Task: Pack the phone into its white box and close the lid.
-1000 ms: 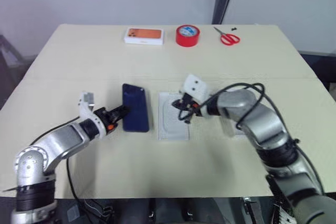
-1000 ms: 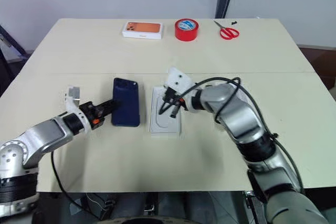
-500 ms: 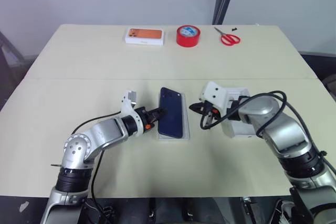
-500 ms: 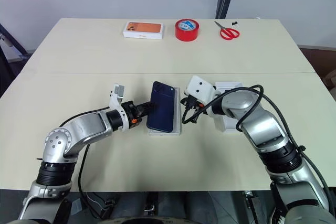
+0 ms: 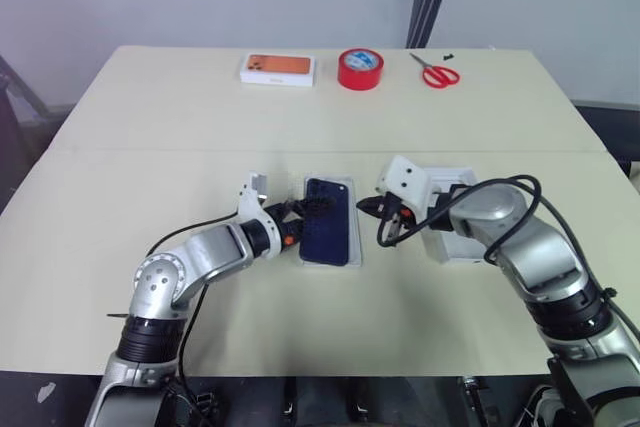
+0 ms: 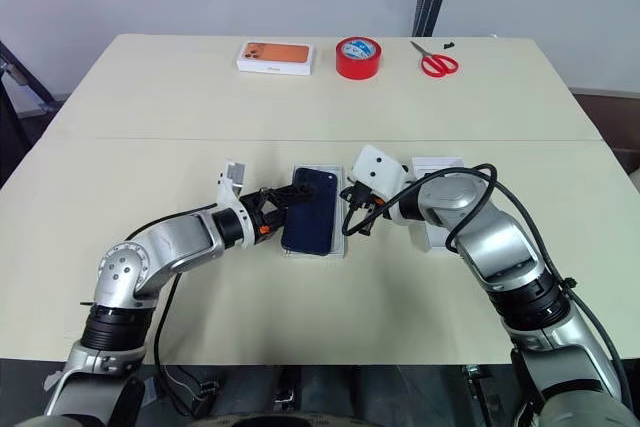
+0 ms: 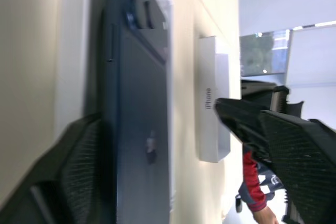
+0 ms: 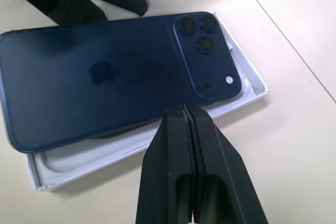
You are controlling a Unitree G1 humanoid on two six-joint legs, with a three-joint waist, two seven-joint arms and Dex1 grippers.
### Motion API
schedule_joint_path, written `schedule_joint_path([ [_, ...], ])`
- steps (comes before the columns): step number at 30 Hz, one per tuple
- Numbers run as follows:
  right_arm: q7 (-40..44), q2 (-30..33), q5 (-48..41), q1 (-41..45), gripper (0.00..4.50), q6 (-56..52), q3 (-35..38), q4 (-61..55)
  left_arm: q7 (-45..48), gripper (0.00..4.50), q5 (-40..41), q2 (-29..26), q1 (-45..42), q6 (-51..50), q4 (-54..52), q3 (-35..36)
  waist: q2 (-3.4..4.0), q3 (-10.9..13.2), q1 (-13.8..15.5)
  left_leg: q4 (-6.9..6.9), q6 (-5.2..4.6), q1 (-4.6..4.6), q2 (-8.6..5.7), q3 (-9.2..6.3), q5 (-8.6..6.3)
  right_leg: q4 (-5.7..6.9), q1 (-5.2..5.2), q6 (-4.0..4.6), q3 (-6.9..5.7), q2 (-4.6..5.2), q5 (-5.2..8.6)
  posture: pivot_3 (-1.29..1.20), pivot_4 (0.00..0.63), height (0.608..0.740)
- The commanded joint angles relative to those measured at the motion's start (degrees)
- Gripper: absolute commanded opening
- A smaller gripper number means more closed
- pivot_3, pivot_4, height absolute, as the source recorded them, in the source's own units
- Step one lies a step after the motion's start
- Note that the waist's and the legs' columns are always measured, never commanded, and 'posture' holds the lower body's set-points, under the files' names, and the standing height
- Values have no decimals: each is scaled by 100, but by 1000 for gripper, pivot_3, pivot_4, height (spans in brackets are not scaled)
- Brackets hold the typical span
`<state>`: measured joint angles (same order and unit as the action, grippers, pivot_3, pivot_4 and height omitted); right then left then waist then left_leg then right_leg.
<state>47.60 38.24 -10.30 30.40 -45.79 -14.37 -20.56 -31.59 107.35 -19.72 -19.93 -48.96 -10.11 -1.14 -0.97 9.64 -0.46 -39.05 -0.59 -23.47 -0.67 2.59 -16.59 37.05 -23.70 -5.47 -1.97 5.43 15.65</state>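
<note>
The phone sits crooked over the box's left side. Next, my left gripper pushes it straight into the box (image 8: pixel 100 149) before my right gripper takes the lid.
The dark blue phone (image 8: pixel 100 72) lies back up on the white box (image 8: pixel 251 90), shifted off square so that it covers the box's left wall. My left gripper (image 5: pixel 300 223) is open at the phone's left long edge, one finger (image 7: pixel 79 166) on each side of it. Just right of the box, my right gripper (image 8: pixel 185 111) is shut and empty, its tips at the box's near wall. The lid (image 5: pixel 450 250) rests on the table to the right, partly behind my right arm, with "iPhone" printed on its side.
Along the table's far edge stand a white box picturing an orange phone (image 5: pixel 278 68), a red tape roll (image 5: pixel 359 68) and red scissors (image 5: pixel 434 72). My two arms flank the box closely.
My left gripper carried the phone to the right from the table onto the box, then opened and let it go. The right gripper drew back to the right off the box.
</note>
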Motion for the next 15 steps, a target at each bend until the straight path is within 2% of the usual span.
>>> schedule_joint_path([
  [1,15,5,-42,121,0,60,35,-168,91,4476,-70,-5,-189,37,-134,68,0,0,0,0,0,0,0,-1,0,0,0,0,0,0,0,0,150,719],
  [9,477,243,-303,-44,0,68,-42,-687,142,4476,-240,-371,-362,-470,-331,-197,-1,1,1,0,-1,0,-1,-2,0,-2,2,-1,-1,-1,0,0,150,719],
  [15,416,209,-197,-104,0,30,-354,-761,437,4476,-242,-1259,-302,-846,-606,-40,1,3,-18,0,0,3,2,-5,0,1,2,0,-2,-1,1,0,150,719],
])
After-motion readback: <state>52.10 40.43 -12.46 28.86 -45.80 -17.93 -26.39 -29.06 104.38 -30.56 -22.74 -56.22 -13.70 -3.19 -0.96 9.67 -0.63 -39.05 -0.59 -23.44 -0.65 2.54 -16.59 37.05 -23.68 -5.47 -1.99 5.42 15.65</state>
